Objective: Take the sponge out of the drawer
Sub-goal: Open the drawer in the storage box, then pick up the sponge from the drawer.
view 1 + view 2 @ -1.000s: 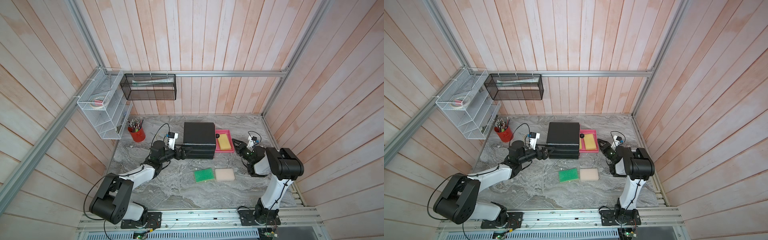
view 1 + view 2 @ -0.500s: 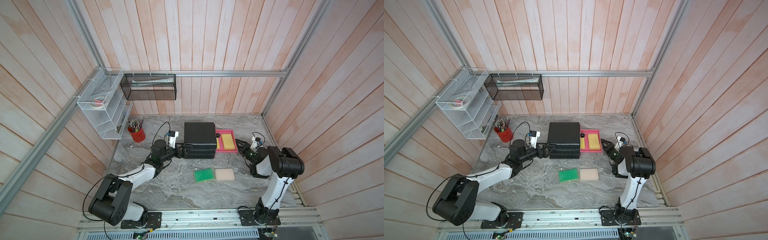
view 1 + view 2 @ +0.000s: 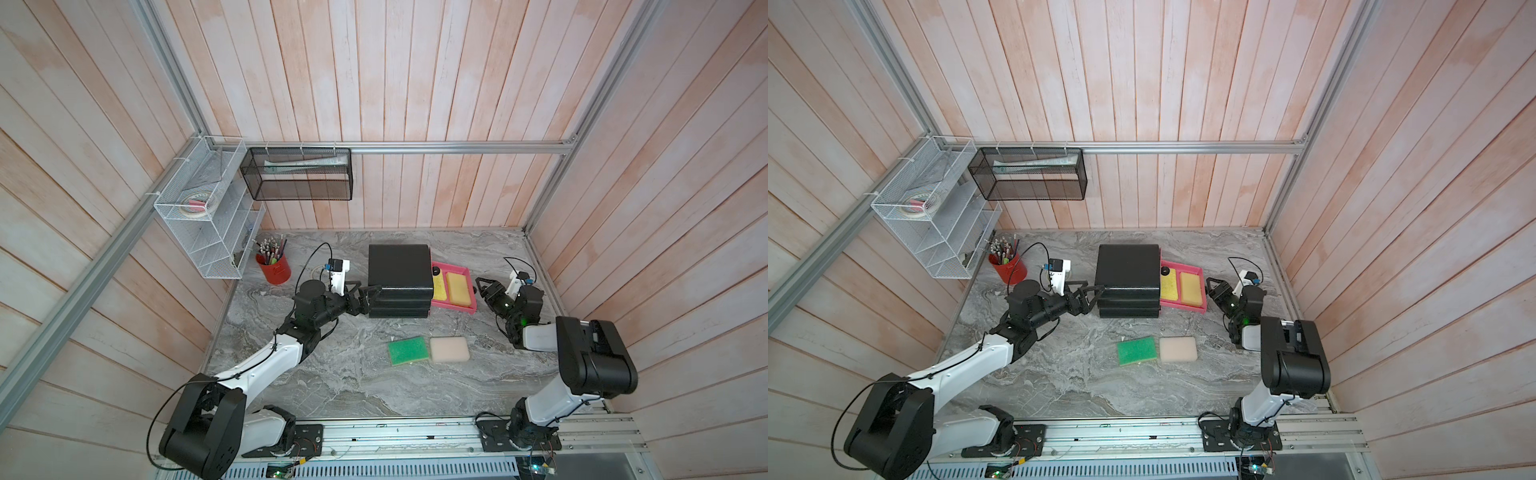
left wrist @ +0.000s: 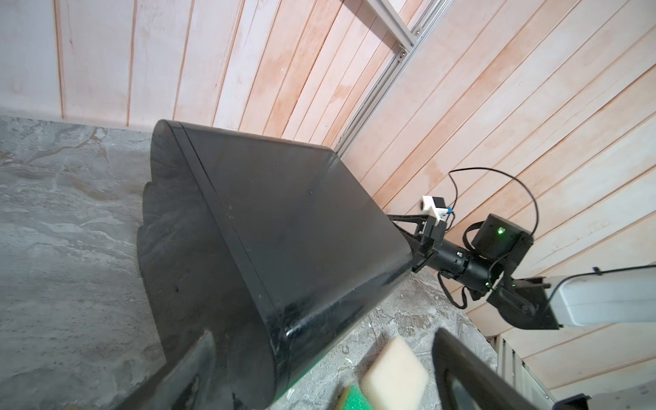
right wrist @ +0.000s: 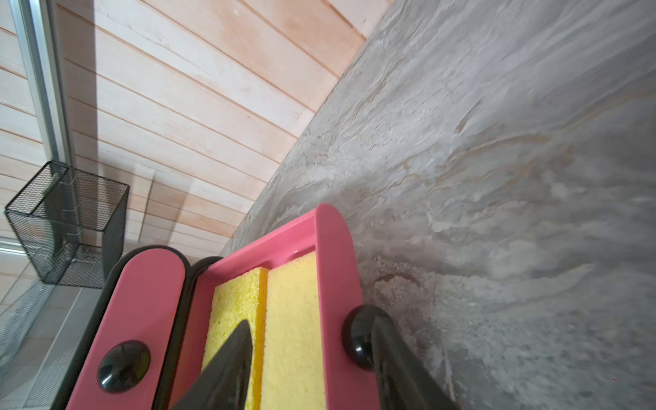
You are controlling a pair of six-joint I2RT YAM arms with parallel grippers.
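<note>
I expect the paler sponge (image 5: 294, 334) to come off alone and leave the deeper yellow sponge flat when I lift it, because a clear seam (image 5: 263, 311) separates the sponges.
A black drawer cabinet (image 3: 399, 270) stands mid-table, its pink drawer (image 3: 454, 306) slid out to the right. Two yellow sponges lie side by side in it, a paler sponge (image 3: 439, 286) and a deeper yellow sponge (image 3: 458, 289). My right gripper (image 3: 482, 286) is open at the drawer's front. In the right wrist view one fingertip (image 5: 230, 362) hovers over the sponges (image 5: 294, 319) and the other sits outside beside the black knob (image 5: 355, 337). My left gripper (image 3: 371, 293) is open, straddling the cabinet's front left corner (image 4: 277, 348).
A green sponge (image 3: 408, 350) and a cream sponge (image 3: 449, 349) lie on the table in front of the cabinet. A red pen cup (image 3: 273, 268) stands at the back left, under a white wire rack (image 3: 208, 220) and a black mesh basket (image 3: 297, 174). Another pink drawer front (image 5: 142, 312) is shut.
The pink drawer slid further out to the right with my right gripper on its knob. The right jaws have now spread apart off the knob. The left arm rose a little.
</note>
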